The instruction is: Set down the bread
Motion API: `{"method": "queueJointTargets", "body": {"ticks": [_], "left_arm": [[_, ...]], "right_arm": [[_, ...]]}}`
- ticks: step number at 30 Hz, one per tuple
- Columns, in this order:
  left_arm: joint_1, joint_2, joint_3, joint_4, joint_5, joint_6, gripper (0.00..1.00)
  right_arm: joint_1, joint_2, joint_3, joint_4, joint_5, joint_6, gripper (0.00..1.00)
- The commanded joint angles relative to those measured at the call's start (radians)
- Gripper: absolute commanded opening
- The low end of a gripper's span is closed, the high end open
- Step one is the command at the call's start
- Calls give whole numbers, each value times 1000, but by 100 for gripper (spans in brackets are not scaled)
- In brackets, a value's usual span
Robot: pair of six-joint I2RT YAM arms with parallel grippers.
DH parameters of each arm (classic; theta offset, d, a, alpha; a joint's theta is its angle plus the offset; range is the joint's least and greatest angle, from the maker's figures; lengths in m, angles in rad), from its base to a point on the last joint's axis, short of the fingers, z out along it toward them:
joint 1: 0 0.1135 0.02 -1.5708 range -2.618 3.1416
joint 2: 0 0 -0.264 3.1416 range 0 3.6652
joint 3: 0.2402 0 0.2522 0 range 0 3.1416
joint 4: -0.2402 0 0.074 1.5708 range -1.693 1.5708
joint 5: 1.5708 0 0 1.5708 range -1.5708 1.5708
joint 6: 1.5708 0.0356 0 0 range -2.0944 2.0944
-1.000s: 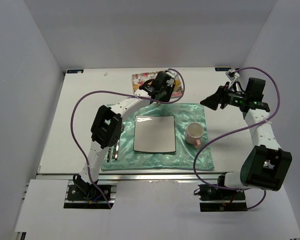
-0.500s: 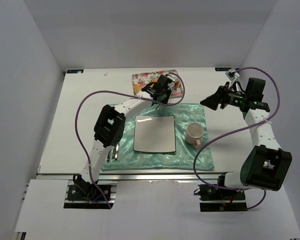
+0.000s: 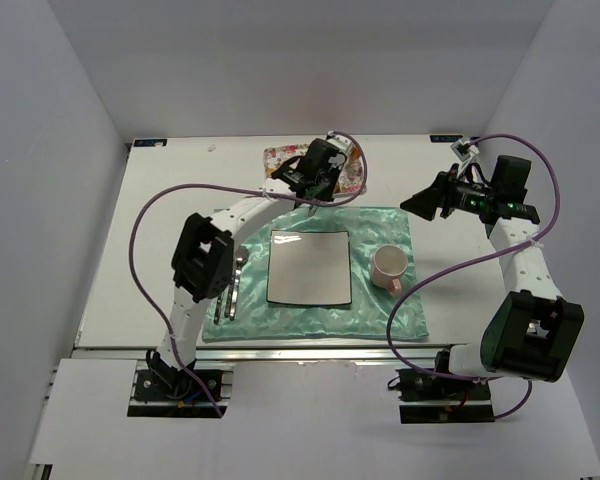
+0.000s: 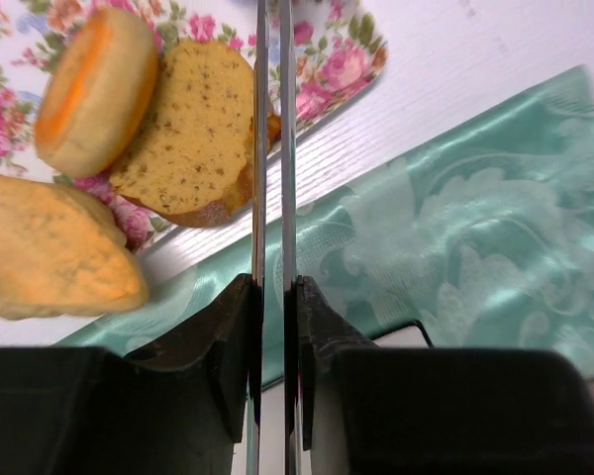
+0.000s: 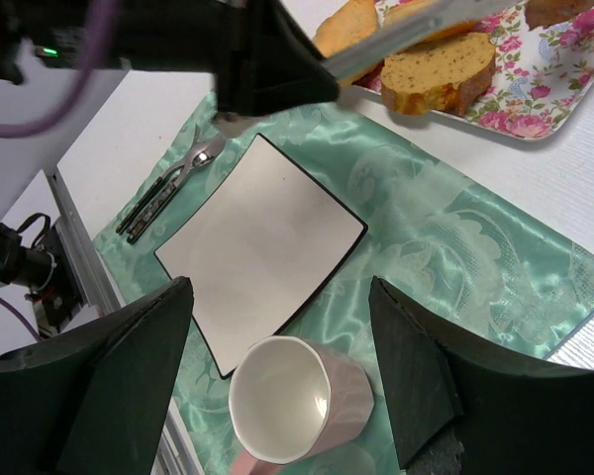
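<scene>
The bread at the tongs' tips (image 5: 558,10) is clear of its neighbours. My left gripper should keep going to the empty white plate (image 3: 310,268) and let go there.
A brown speckled bread slice (image 4: 193,134) lies on a floral tray (image 4: 337,59), beside a round bun (image 4: 94,89) and a pale pastry (image 4: 49,247). My left gripper (image 4: 274,287) is shut on thin metal tongs (image 4: 260,148), whose two blades stand almost together and pass over the slice's right edge. From above, the left gripper (image 3: 320,170) hangs over the tray (image 3: 280,157) at the table's back. In the right wrist view the bread slice (image 5: 441,74) sits under the tongs (image 5: 406,40). My right gripper (image 5: 280,287) is open, empty, above the mug (image 5: 297,401).
A white square plate (image 3: 308,267) with a dark rim rests on a green satin placemat (image 3: 380,225). The pink mug (image 3: 389,266) stands to the plate's right, and cutlery (image 3: 230,300) lies to its left. White walls enclose the table on three sides.
The left gripper has closed, bringing the tong blades together above the bread slice's edge, and its arm has shifted slightly over the tray. The right arm has not moved.
</scene>
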Motion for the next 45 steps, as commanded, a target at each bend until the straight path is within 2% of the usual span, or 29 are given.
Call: {"method": "queueJointTargets", "body": {"ticks": [1, 4, 10, 14, 18, 21, 26, 30, 33, 36, 37, 38, 40, 45], "left_arm": [[-3, -198, -65, 69, 35, -16, 2], [-3, -289, -130, 84, 87, -28, 0], [-3, -529, -369, 83, 177, -40, 0], [-3, -697, -513, -6, 263, -28, 0], [-8, -882, -740, -103, 323, -36, 0], [-14, -987, -826, -179, 351, -59, 0], [-16, -1048, -925, -265, 368, -74, 0], [-20, -1026, -972, -268, 376, -68, 1], [-31, -1001, -995, -271, 400, -56, 10], [-48, -973, -985, -302, 409, -39, 32], [-51, -970, -980, -310, 412, -34, 42], [-51, -973, -971, -330, 414, -30, 46], [-50, -982, -962, -359, 420, -23, 51], [-51, -993, -917, -416, 481, -23, 52]], "right_arm": [[-5, -18, 0, 33, -32, 11, 77], [-3, -13, 6, 33, -34, 12, 77], [-5, -2, 20, 22, -26, 11, 77], [-5, 5, 31, 17, -24, 6, 77], [-5, 18, 36, 17, -27, 9, 77], [-5, 25, 36, 25, -35, 21, 77], [-2, 29, 36, 39, -49, 43, 77], [-2, 21, 29, 52, -55, 46, 77], [-3, 13, 25, 46, -52, 46, 77], [-3, 6, 17, 46, -52, 46, 77], [-2, 6, 14, 49, -50, 46, 77], [-3, 4, 11, 51, -52, 46, 77], [-3, 2, 2, 66, -53, 75, 77], [-2, 4, -4, 72, -53, 78, 77]]}}
